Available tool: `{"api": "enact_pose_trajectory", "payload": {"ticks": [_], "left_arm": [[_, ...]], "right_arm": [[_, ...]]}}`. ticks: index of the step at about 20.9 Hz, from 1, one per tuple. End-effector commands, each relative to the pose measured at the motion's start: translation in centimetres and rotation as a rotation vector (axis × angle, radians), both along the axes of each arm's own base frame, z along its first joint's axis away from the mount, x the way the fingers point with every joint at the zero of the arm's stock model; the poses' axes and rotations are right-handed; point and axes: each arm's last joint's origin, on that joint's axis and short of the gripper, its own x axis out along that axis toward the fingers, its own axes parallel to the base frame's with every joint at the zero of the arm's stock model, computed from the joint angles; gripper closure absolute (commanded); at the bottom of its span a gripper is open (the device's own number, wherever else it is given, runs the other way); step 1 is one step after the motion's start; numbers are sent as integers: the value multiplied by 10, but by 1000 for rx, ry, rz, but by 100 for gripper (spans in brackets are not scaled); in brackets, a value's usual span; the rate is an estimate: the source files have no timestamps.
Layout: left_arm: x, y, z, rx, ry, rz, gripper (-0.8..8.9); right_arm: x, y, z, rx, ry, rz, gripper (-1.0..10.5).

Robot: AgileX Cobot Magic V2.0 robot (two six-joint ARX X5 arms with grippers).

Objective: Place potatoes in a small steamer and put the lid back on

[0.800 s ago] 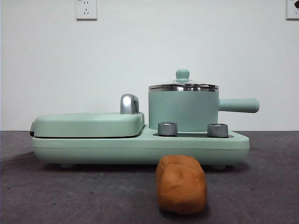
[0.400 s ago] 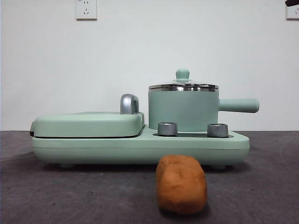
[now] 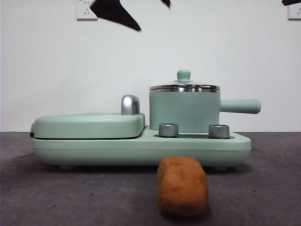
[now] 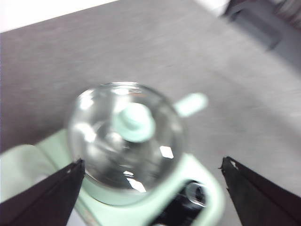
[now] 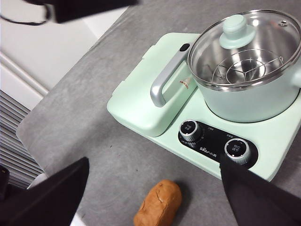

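Observation:
I expect the glass lid (image 3: 184, 84) to come clean off with its own rim when I raise its green knob, as a seam runs (image 3: 185, 88) between the steel bands.
The small steamer (image 3: 184, 110) stands on the right half of the mint-green cooker base, its side handle (image 3: 241, 106) pointing right. The glass lid (image 3: 184, 87) with its green knob (image 4: 135, 122) rests on the steamer. My left gripper (image 3: 153, 19) hangs open high above the lid, a little to its left; in the left wrist view its jaws straddle the lid (image 4: 124, 136) from above. The potato (image 3: 182, 185) lies on the grey table in front of the base. My right gripper (image 5: 154, 165) is open and held high over the potato (image 5: 158, 203), holding nothing.
A flat griddle with a closed cover (image 3: 89, 125) and chrome handle (image 3: 130, 104) fills the base's left half. Two steel dials (image 3: 169, 130) sit on the base's front. A black arm tip (image 3: 291, 2) shows at the top right corner. Inside the steamer is a wire rack (image 5: 244, 68).
A black gripper has come down into the top of the front view, above and left of the lid. The steamer, lid and potato have not moved.

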Motion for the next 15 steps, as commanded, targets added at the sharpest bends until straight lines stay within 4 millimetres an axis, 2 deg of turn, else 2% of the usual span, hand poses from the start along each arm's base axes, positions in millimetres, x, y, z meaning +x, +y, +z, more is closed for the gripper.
{"api": "enact_pose_trajectory", "payload": {"ticks": [1, 4, 7, 15], "left_arm": [[17, -19, -7, 29, -39, -27, 345], [37, -40, -23, 10, -69, -40, 348], [49, -50, -35, -5, -110, -41, 355], [55, -69, -61, 95, -152, -64, 381]], "right_arm": [[0, 1, 5, 11, -8, 7, 503], [0, 2, 5, 11, -8, 11, 503], [0, 2, 5, 11, -8, 11, 503], [0, 2, 5, 3, -10, -1, 503]]}}
